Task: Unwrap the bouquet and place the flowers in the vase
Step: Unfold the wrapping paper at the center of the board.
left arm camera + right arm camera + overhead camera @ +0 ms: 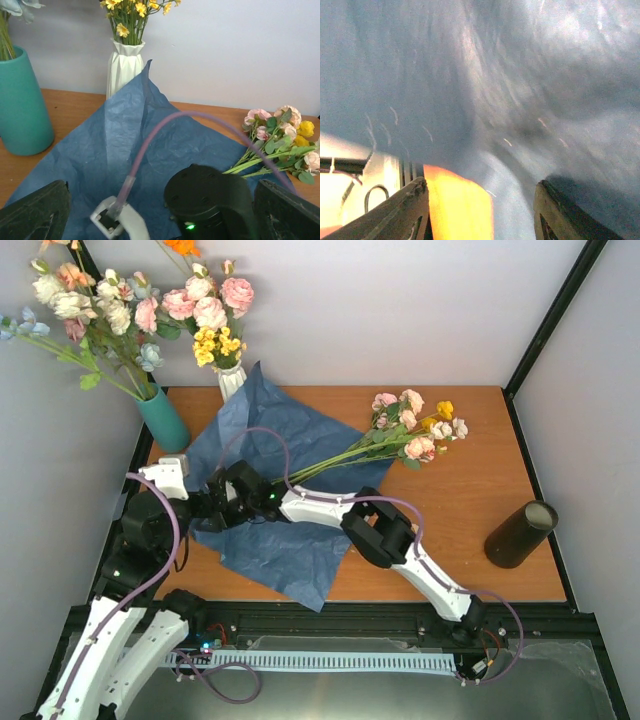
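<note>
I should move my right gripper's arm (pixel 322 508) back to the dark vase before my left gripper takes the flowers' stems (pixel 348 457), because that arm lies across the way to them.
The bouquet lies unwrapped: its dark-blue paper (pixel 270 470) is spread flat over the left half of the table. The flowers (pixel 415 430) lie on their side, stems on the paper and blooms to the right on bare wood. The left wrist view shows these flowers (pixel 280 135) at far right. The dark vase (pixel 518 535) stands alone at the right edge. My right gripper (pixel 228 502) is low over the paper's left part, and its jaws (pixel 481 200) are open with blue paper close in front. My left gripper (pixel 162 200) is wide open around nothing, facing the right wrist.
A teal vase (pixel 162 420) and a white ribbed vase (pixel 231 380), each holding its own bunch, stand at the back left. The paper's back corner stands up against the white vase (pixel 125 70). A purple cable (pixel 150 140) arcs over the paper. Walls close in the table.
</note>
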You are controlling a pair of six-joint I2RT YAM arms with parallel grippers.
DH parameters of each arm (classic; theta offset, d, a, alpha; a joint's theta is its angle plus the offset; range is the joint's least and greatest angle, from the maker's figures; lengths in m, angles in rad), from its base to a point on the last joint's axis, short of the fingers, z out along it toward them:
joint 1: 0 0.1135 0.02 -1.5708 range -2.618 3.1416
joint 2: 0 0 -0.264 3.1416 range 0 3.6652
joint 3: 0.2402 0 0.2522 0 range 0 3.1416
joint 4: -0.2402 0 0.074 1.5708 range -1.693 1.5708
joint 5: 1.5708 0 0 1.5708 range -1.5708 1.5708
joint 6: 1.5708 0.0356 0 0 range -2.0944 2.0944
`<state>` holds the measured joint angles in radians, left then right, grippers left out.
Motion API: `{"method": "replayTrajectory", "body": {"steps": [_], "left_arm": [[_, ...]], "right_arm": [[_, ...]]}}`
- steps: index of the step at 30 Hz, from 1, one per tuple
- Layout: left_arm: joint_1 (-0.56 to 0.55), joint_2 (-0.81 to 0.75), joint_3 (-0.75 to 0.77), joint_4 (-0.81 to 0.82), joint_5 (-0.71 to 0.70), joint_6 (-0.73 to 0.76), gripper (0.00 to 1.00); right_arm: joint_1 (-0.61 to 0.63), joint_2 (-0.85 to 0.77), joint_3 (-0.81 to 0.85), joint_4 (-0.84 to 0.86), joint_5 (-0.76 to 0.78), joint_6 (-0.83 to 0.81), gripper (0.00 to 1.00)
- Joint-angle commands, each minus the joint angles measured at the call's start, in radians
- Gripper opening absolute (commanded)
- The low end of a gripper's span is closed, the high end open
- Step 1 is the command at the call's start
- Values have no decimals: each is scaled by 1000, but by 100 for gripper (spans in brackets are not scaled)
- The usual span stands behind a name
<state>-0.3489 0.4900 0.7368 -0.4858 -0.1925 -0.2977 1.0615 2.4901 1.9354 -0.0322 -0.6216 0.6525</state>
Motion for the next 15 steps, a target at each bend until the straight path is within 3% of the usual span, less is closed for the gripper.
{"method": "replayTrajectory", "body": {"steps": [1, 9, 12, 15], "left_arm": [[-2, -12, 36, 15, 3, 55, 99], [-2, 118, 174, 6, 118, 197, 99], [-2, 191, 208, 19, 204, 252, 100], [-2, 313, 232, 33, 313, 303, 99]], "right_arm": [[-4, -223, -61, -96, 51, -108, 60], [-121, -610, -451, -162, 290, -235, 83], [-172, -750, -567, -205, 403, -295, 95], [-243, -881, -694, -224, 525, -288, 99]]}}
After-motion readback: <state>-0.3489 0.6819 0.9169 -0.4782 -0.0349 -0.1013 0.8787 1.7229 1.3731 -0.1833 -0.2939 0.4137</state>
